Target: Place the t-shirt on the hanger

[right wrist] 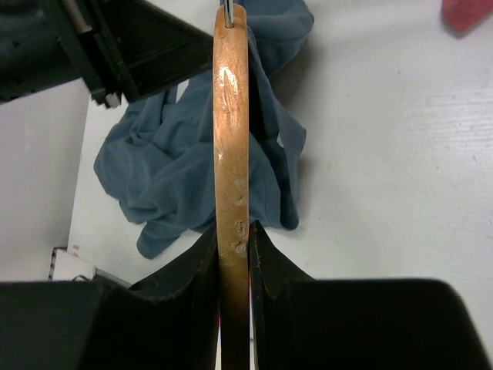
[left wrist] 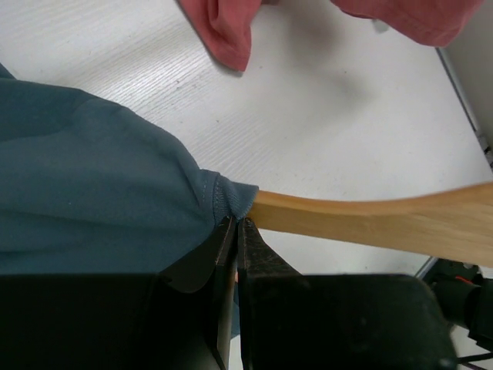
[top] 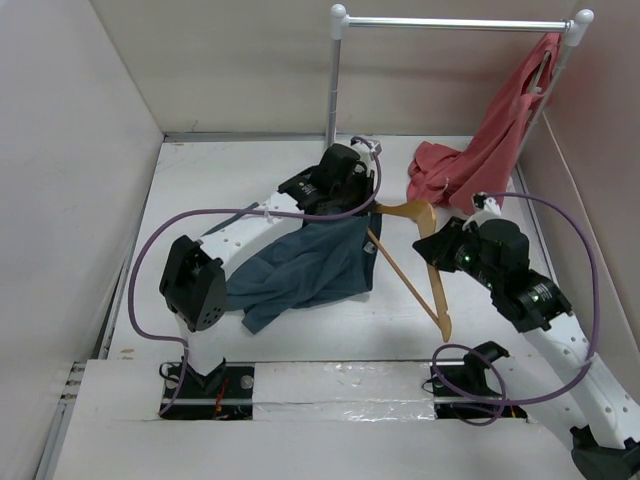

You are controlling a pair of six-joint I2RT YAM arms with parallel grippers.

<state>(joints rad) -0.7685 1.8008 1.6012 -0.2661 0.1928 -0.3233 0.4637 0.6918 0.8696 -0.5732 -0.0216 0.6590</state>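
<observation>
The t-shirt's seamed collar (left wrist: 229,194) goes around the end of the hanger, so the robot's left gripper keeps hold of the collar until the hanger's arm (top: 406,210) slides inside, and then lets go.
The slate-blue t-shirt (top: 310,265) lies bunched on the table, its upper right edge lifted. My left gripper (top: 368,212) is shut on that edge; in the left wrist view the jaws (left wrist: 236,225) pinch the t-shirt's (left wrist: 92,193) seamed collar where it wraps one end of the hanger (left wrist: 370,223). The tan wooden hanger (top: 437,290) is tilted, one arm pointing at the shirt and the other toward the near edge. My right gripper (top: 432,245) is shut on the hanger's (right wrist: 231,116) wooden arm, fingers (right wrist: 266,254) on both sides. Beyond it lies the t-shirt (right wrist: 162,169).
A coral-red garment (top: 480,150) hangs from the white rail (top: 455,22) at the back right and spills onto the table; it shows in the left wrist view too (left wrist: 231,31). The left arm (right wrist: 115,46) crosses above the shirt. Walls enclose the table on three sides.
</observation>
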